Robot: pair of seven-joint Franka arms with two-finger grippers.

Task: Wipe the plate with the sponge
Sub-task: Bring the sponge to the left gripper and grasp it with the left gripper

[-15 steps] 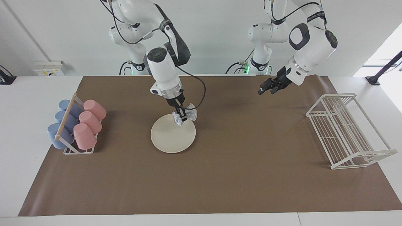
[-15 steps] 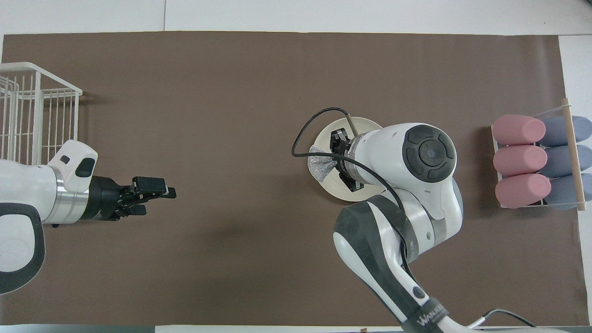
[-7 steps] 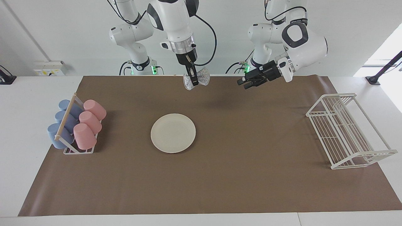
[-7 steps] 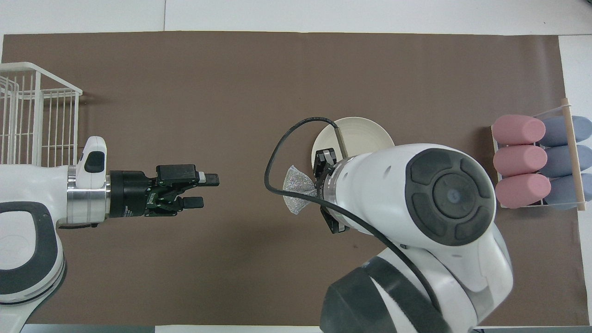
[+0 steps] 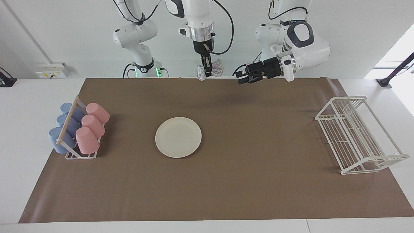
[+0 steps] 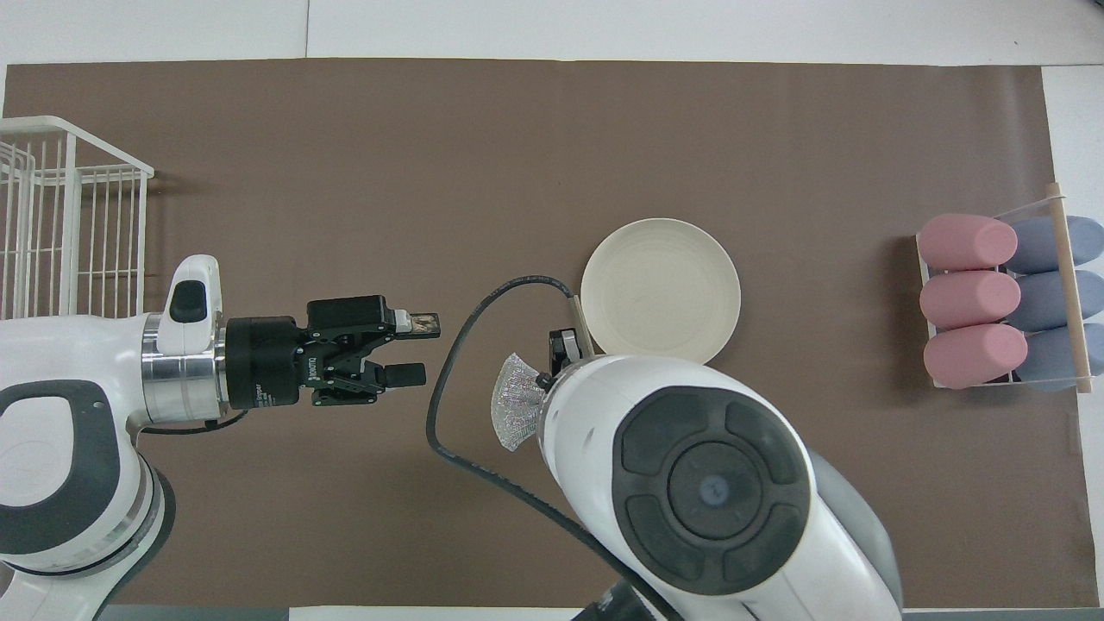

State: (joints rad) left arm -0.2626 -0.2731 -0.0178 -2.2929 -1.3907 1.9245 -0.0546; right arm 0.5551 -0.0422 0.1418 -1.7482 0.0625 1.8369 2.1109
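Note:
My gripper is about to pull the sponge away, and the sponge should keep a bow-tie shape then, because the silvery sponge's end [image 6: 514,403] fans out straight from its pinched middle [image 6: 542,383].
The round cream-white plate [image 5: 178,137] [image 6: 661,289] lies bare on the brown mat, toward the right arm's end of the table. My right gripper [image 5: 206,70] hangs high over the robots' edge of the mat, shut on the pinched middle of the silvery mesh sponge [image 5: 211,69] [image 6: 515,411], well clear of the plate. In the overhead view the right arm's wrist hides that gripper's fingers. My left gripper [image 5: 241,78] [image 6: 416,349] is raised beside the sponge, pointing toward it, open and holding nothing.
A rack of pink and blue cups [image 5: 77,128] [image 6: 1005,302] stands at the right arm's end of the mat. A white wire rack [image 5: 356,133] [image 6: 60,220] stands at the left arm's end. The brown mat [image 5: 226,187] covers the table.
My right gripper lifted the sponge off the plate and carried it up toward the robots. The left gripper rose and swung toward the sponge.

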